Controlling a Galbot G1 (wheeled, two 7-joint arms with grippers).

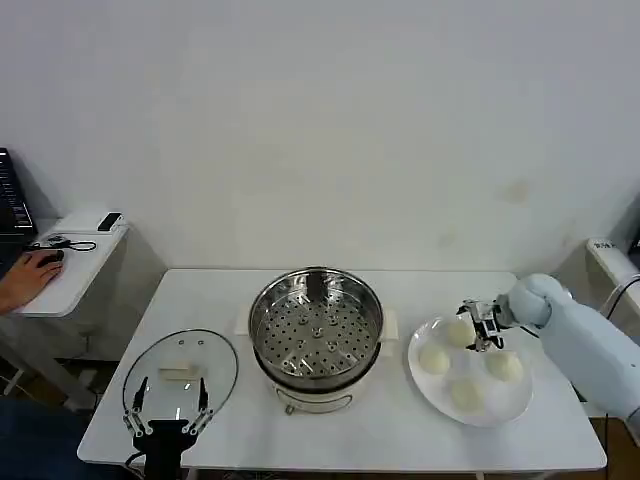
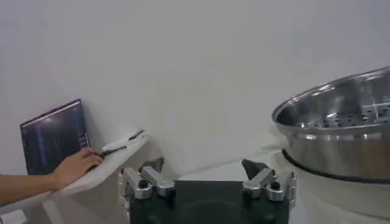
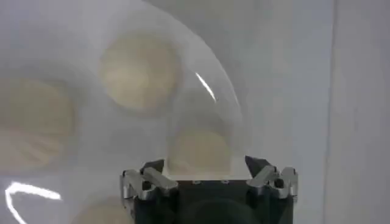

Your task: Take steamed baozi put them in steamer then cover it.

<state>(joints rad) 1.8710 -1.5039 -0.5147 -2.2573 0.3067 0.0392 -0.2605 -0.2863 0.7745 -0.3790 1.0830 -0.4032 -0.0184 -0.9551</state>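
Clear plate (image 1: 471, 358) can be seen between the back bun (image 1: 459, 333) and its neighbours, so I expect the back bun to come away by itself when I lift it.
The shiny steamer (image 1: 316, 335) with its perforated tray stands mid-table and holds no buns; its wall shows in the left wrist view (image 2: 341, 131). To its right, a white plate (image 1: 505, 405) carries the steamed baozi: one at the back (image 1: 456, 333), one on the left (image 1: 433, 358), one on the right (image 1: 504, 365). My right gripper (image 1: 474, 326) hangs open over the back bun (image 3: 201, 151), a finger on either side, apart from it. The glass cover (image 1: 182, 365) lies flat at front left. My left gripper (image 1: 168, 410) waits open at its near edge.
A fourth bun (image 1: 466, 393) sits at the plate's front. A person's hand (image 1: 30, 272) rests on a mouse on a side table (image 1: 75, 260) to the far left, away from my work. Bare tabletop (image 1: 400, 425) runs along the front.
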